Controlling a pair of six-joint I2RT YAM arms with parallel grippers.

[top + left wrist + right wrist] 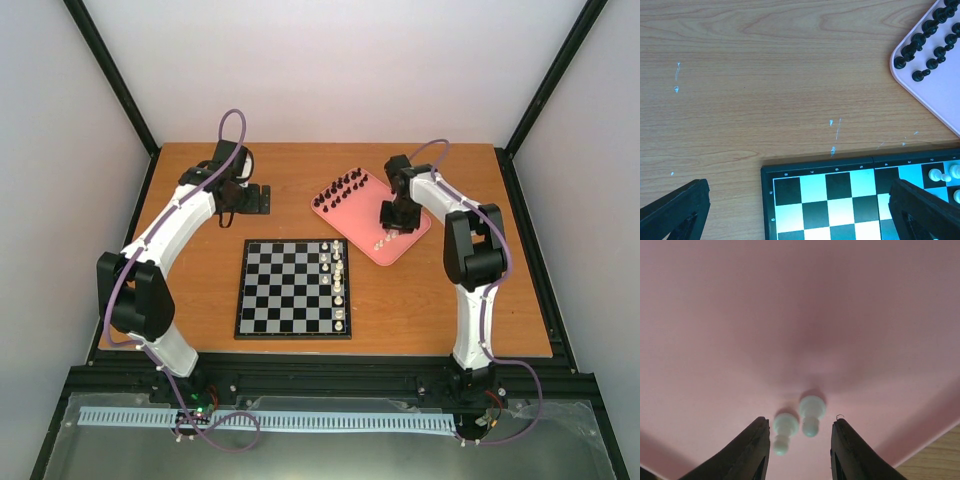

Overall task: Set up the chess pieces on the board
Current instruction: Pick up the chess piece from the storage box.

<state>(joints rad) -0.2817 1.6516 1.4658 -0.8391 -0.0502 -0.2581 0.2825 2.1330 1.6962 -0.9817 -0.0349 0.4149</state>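
White pawns (pixel 786 425) are packed side by side between the fingers of the robot's right gripper, so it should open wider and center on the farther pawn (pixel 812 411) before it closes around that pawn alone.
The board (pixel 290 300) lies flat at the table's middle, with cream-white chess pieces (pixel 340 280) lined up along its right side. Black chess pieces (pixel 345 187) stand in rows on the pink tray (pixel 360 225). My right gripper (pixel 390 225) hangs low over the tray's near end. In the right wrist view it (pixel 800 422) is open, with two white pawns (pixel 810 412) standing between its fingers, neither of them gripped. My left gripper (pixel 800 210) is open above the board's far-left corner (pixel 830 200) and holds nothing.
My black left gripper hangs above the table behind the board's left side. Bare wooden tabletop (pixel 765 75) stretches beyond the board. The tray's corner with black pieces (pixel 920 50) shows at the left wrist view's upper right.
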